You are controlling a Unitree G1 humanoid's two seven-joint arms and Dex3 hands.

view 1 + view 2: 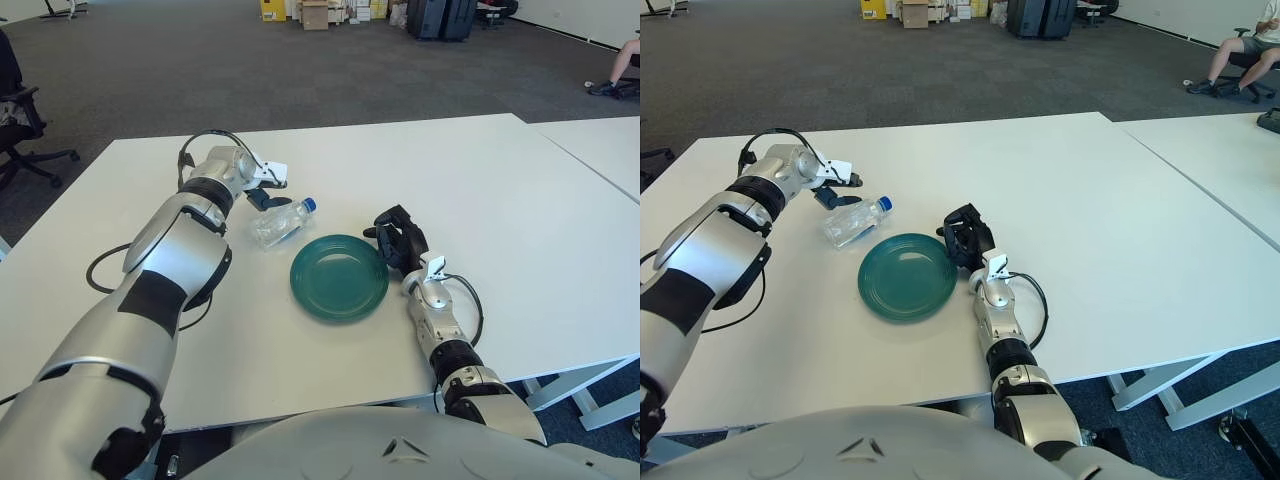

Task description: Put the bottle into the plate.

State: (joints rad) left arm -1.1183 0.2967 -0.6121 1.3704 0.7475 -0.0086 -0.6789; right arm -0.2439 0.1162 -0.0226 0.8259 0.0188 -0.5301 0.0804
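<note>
My gripper will lower the bottle (pixel 281 224), and the bottle should lie across the plate with its cap reaching the plate's rim. The green plate (pixel 339 278) is slightly wider than the bottle is long.
A clear plastic bottle (pixel 280 222) with a blue cap lies on its side on the white table (pixel 480 200), just left of and behind the green plate (pixel 340 277). The plate holds nothing. My left hand (pixel 266 188) hovers at the bottle's far side, nearer its capped end, fingers spread with nothing in them. The bottle is not gripped. My right hand (pixel 398 240) shows beside the plate's right rim, fingers relaxed and holding nothing.
A black cable (pixel 205 285) loops on the table beside my left arm. A second white table (pixel 600 150) adjoins on the right. An office chair (pixel 20 120) stands off the table's left side. A person sits at the far right, beyond the tables.
</note>
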